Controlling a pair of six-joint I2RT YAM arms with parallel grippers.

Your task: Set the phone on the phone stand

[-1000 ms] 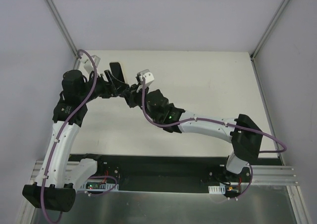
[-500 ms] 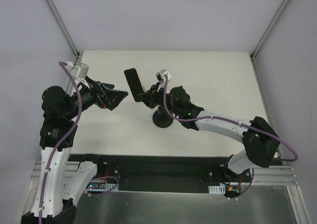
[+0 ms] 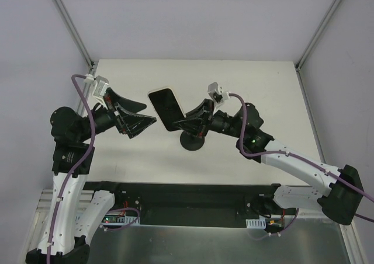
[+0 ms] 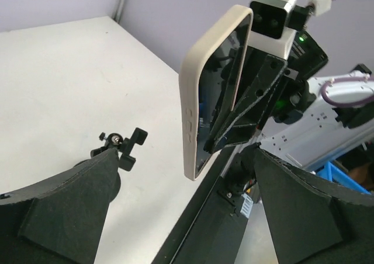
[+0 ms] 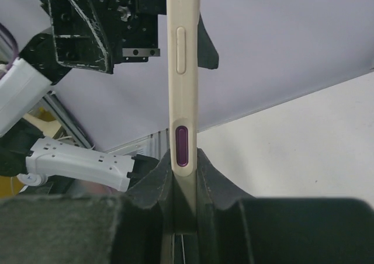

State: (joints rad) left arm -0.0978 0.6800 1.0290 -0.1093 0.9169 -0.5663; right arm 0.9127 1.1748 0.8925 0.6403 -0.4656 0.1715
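Observation:
My right gripper is covering the phone's lower end [image 3: 174,123]. My left gripper should grip the phone's free edge [image 3: 156,107] so that my right gripper is free for the phone stand's clamp head.
The phone [image 3: 166,107], black screen with a cream edge, is held in the air by its lower end in my right gripper [image 3: 186,122], which is shut on it. In the right wrist view the phone [image 5: 183,89] stands edge-on between the pads [image 5: 213,179]. The black phone stand [image 3: 193,142] sits on the table just below the right gripper; its knobbed clamp head [image 4: 121,149] shows in the left wrist view. My left gripper [image 3: 149,113] is open and empty, just left of the phone [image 4: 204,100] and apart from it.
The white table [image 3: 257,89] spreads to the right and back of the arms. A black rail [image 3: 193,197] with the arm bases runs along the near edge. Grey walls and frame posts [image 3: 70,24] close the back and sides.
My left gripper has let go of the phone and drawn back to the left, open. My right gripper has carried the phone right and tilted its screen upward, over the stand.

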